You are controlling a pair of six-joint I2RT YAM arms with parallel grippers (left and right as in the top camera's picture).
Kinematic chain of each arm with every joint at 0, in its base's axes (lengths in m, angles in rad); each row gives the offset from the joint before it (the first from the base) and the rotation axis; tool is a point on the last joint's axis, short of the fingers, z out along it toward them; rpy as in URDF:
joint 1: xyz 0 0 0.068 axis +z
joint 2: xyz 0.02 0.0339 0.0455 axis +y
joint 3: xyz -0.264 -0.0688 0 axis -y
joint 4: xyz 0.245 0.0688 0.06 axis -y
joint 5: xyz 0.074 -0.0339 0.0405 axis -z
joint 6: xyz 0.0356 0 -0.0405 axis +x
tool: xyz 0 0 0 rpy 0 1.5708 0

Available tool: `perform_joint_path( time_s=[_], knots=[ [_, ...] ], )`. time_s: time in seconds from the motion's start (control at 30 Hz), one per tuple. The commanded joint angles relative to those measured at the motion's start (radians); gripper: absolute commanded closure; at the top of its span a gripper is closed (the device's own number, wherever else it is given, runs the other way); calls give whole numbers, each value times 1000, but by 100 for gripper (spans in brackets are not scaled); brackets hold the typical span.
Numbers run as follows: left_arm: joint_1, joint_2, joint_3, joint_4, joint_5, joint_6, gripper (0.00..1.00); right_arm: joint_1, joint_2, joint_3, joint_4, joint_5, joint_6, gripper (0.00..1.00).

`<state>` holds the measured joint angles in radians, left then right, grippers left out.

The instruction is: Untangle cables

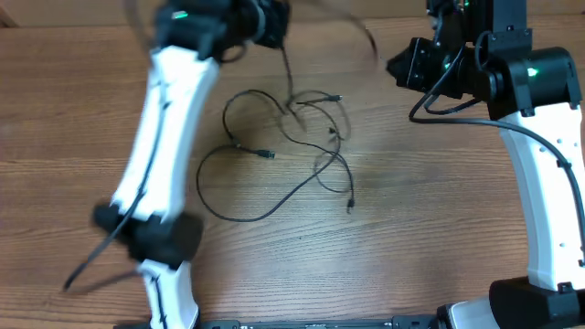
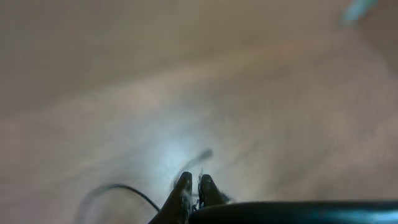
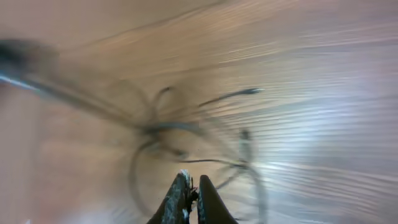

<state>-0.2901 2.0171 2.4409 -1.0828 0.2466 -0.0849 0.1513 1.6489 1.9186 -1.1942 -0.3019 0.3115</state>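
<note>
The cable held by my left gripper goes into the tangle's crossed loops point(image 1: 291, 105), so I should keep that cable up while my right gripper pulls out a cable piece point(image 1: 313, 107).
The cables point(image 1: 315, 160) lie as a loose tangle of thin black loops with small plug ends on the middle of the wooden table. My left gripper point(image 1: 272, 23) is at the far edge, blurred, shut on a cable strand point(image 1: 285, 68) that runs down to the tangle. In the left wrist view its fingers point(image 2: 194, 180) are nearly together and a strand point(image 2: 121, 188) curves off to the left. My right gripper point(image 1: 398, 66) is right of the tangle. In the right wrist view its fingers point(image 3: 191, 180) are shut with nothing between them, above the blurred tangle point(image 3: 186, 127).
The wooden table point(image 1: 439, 228) fills the view. The left arm point(image 1: 169, 119) stretches over the left side, from its base at the near edge. The right arm point(image 1: 539, 164) stands along the right edge. A faint blurred strand point(image 1: 366, 37) hangs between the two grippers.
</note>
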Motion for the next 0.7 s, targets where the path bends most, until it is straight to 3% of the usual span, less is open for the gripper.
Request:
perform_joint_path(
  time_s=[0.0, 0.13, 0.17, 0.3, 0.47, 0.67],
  knots=[
    [-14, -211, 12, 26, -137, -57, 96, -1, 34, 5, 3, 189, 59, 96],
    [-18, -311, 12, 73, -296, -58, 96, -1, 88, 5, -6, 159, 58, 96],
    [-18, -333, 12, 96, -329, -58, 96, -1, 102, 5, -6, 121, 46, 92],
    [-17, -397, 12, 203, -358, -31, 96, -1, 143, 5, 16, -103, -93, 53],
    [-17, -450, 12, 337, -367, -27, 96, -1, 146, 5, 31, -270, -219, 22],
    [-17, -461, 12, 485, -484, -18, 96, 0, 148, -1, 19, -364, -304, 13]
  ],
)
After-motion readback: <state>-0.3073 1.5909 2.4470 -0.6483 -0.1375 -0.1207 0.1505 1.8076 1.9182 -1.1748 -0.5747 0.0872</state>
